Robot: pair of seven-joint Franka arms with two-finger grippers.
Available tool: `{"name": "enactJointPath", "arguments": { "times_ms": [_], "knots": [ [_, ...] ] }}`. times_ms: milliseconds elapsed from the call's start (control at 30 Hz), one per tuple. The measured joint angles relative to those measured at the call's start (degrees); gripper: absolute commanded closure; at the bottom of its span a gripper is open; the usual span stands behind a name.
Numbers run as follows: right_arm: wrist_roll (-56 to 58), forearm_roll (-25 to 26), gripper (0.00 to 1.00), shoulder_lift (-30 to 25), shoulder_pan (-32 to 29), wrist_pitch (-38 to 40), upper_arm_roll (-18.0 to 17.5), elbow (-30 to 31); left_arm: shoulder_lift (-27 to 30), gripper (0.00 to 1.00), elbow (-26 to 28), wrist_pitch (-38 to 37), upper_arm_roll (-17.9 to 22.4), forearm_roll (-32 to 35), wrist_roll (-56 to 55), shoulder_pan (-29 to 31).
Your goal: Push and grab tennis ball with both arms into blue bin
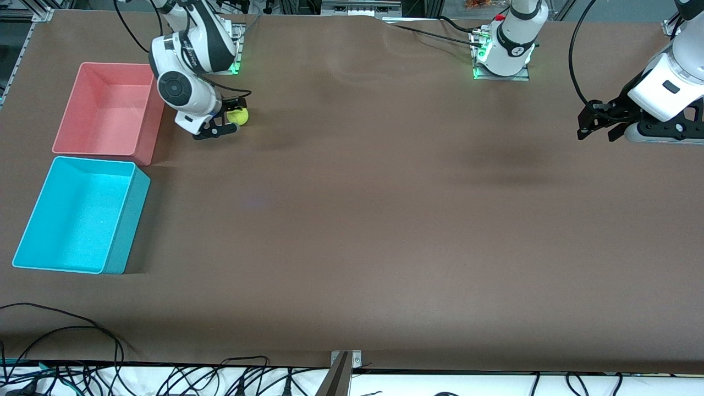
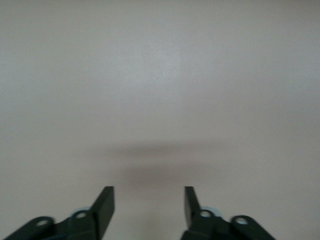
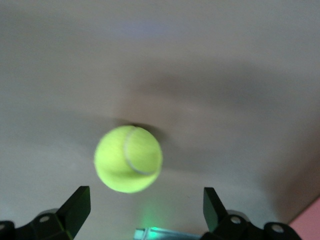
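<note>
The tennis ball (image 1: 238,116) is next to the pink bin, far from my left gripper. My right gripper should pick it up and carry it into the blue bin (image 1: 79,214).
The yellow-green tennis ball (image 1: 238,116) lies on the brown table close to the right arm's base, beside the pink bin. My right gripper (image 1: 231,116) is low at the ball and open. In the right wrist view the tennis ball (image 3: 128,159) sits just ahead of the spread fingertips (image 3: 80,200), not clamped. The blue bin (image 1: 127,220) stands at the right arm's end of the table, nearer to the front camera than the ball. My left gripper (image 1: 584,124) hovers over the left arm's end of the table, open, with only bare table between its fingers (image 2: 105,200).
A pink bin (image 1: 104,65) stands next to the blue bin, farther from the front camera. Two arm base plates (image 1: 501,74) with green lights sit along the table's back edge. Black cables (image 1: 66,324) trail over the front edge.
</note>
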State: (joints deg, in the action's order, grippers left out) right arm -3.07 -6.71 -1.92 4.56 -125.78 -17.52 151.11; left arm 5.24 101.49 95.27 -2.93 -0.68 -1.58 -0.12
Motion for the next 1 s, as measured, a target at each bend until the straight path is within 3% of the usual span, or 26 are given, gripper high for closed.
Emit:
{"name": "enactJointPath", "arguments": {
  "times_ms": [467, 600, 733, 867, 1000],
  "knots": [
    [-0.08, -0.25, 0.02, 7.11, 0.81, -5.70, -0.42, 0.11, 0.14, 0.00, -1.31, -0.02, -0.06, 0.00, 0.00, 0.00],
    [-0.08, -0.25, 0.30, 9.44, 0.86, -6.21, -0.42, 0.14, 0.15, 0.00, -1.60, -0.47, -0.06, 0.00, 0.00, 0.00],
    [-0.08, -0.25, 0.51, 11.76, 1.02, -6.41, -0.42, 0.14, 0.15, 0.00, -1.94, -1.10, -0.01, 0.00, 0.00, 0.03],
    [-0.07, -0.25, 0.62, 13.06, 1.07, -6.68, -0.42, -0.04, 0.10, 0.00, -2.40, -1.14, 0.15, 0.00, -0.07, 0.11],
    [-0.07, -0.25, 0.62, 13.12, 1.07, -6.56, -0.42, -0.66, -0.54, 0.00, -4.32, -1.13, 0.22, 0.00, -0.16, 0.11]
  ]
}}
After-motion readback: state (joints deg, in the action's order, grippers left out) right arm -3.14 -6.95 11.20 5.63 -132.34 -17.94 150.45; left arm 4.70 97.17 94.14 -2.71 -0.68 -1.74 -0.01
